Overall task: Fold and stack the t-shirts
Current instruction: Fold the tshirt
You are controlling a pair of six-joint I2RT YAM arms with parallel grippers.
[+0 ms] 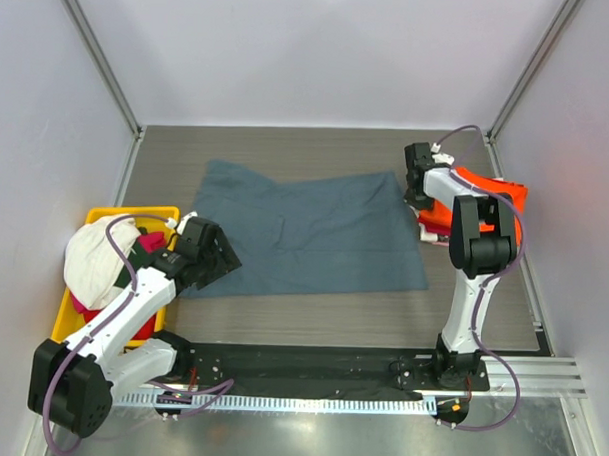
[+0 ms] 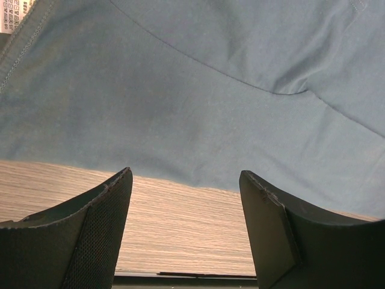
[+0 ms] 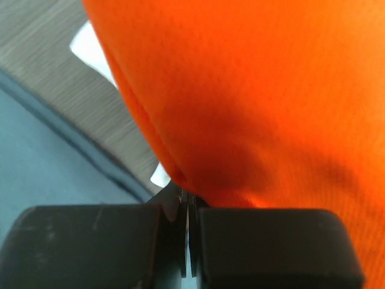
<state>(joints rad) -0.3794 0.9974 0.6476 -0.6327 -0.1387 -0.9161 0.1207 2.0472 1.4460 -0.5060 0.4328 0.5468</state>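
Observation:
Next, my left gripper moves back and grabs the t-shirt's corner (image 1: 186, 293) by the bin, because it is at the slate blue-grey t-shirt's near edge (image 2: 186, 182), inward of that corner.
The slate blue-grey t-shirt (image 1: 314, 233) lies spread flat on the table's middle. My left gripper (image 1: 218, 255) is open just off its near left corner. In the left wrist view, the gripper (image 2: 183, 180) hangs over bare wood and the shirt (image 2: 192, 90) lies ahead of it. The bright orange t-shirt (image 1: 491, 194) lies folded on a stack at the right. My right gripper (image 1: 419, 197) is at its left edge. In the right wrist view, the gripper (image 3: 187, 195) is shut on the orange cloth (image 3: 252, 90). White (image 1: 93, 256) and red (image 1: 149, 241) t-shirts sit in the bin.
The yellow plastic bin (image 1: 150, 213) stands at the left, beside my left arm. White walls with metal posts enclose the table on three sides. A metal rail (image 1: 309, 383) runs along the near edge by the arm bases.

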